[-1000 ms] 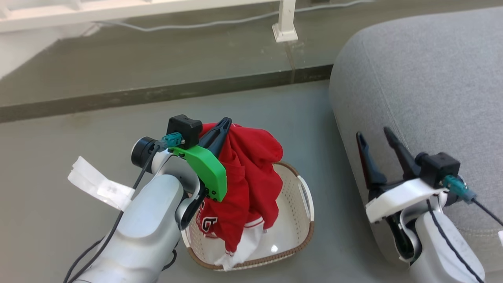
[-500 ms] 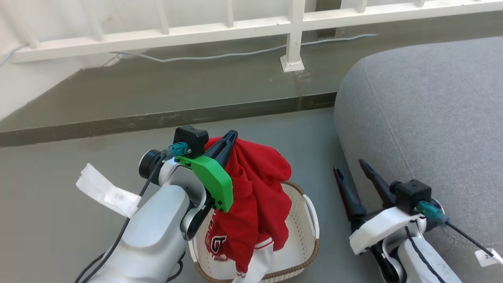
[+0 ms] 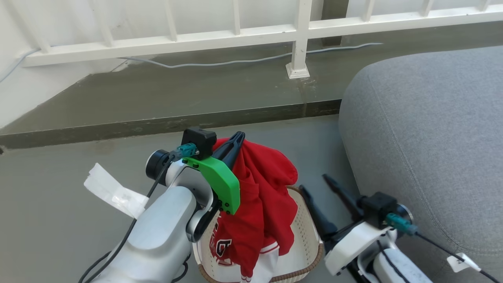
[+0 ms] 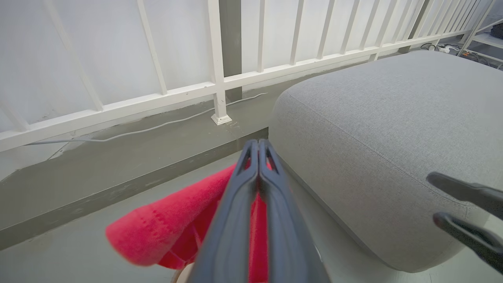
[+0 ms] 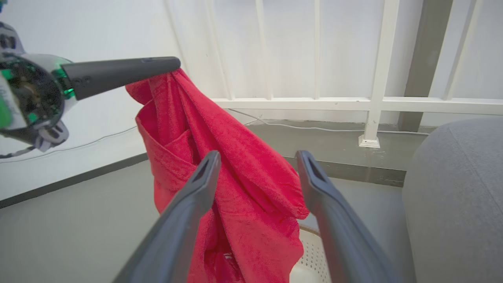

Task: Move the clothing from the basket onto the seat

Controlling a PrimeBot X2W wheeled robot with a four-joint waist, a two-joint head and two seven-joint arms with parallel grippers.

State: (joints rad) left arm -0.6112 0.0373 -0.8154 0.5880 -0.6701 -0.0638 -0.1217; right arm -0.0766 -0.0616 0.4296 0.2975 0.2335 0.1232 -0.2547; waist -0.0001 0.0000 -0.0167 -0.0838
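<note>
The cream basket's inside [image 3: 288, 264] can be seen around the trailing end of the red jersey, so I expect the cream basket to be empty once I carry the red jersey off.
The red jersey [image 3: 263, 196] hangs from my left gripper [image 3: 237, 137], which is shut on its top fold; its lettered and white lower part [image 3: 235, 255] trails into the cream basket [image 3: 304, 243] on the floor. In the left wrist view the closed fingers [image 4: 257, 173] pinch the red clothing [image 4: 169, 232]. My right gripper [image 3: 316, 184] is open just right of the hanging cloth, at the basket's right rim. The right wrist view has its spread fingers [image 5: 204, 177] framing the jersey [image 5: 235, 184], with the left gripper [image 5: 173, 63] above. The grey seat [image 3: 424, 137] fills the right side.
A white railing [image 3: 235, 37] with a post base [image 3: 297, 70] and a grey cable [image 3: 235, 61] runs along the raised ledge [image 3: 157, 125] behind. A white paper tag [image 3: 114, 192] hangs off my left arm. Bare grey floor [image 3: 47, 220] lies to the left.
The head camera has tilted up, showing more railing. My left gripper has lifted the jersey slightly higher out of the basket. My right gripper has moved left from the seat toward the basket.
</note>
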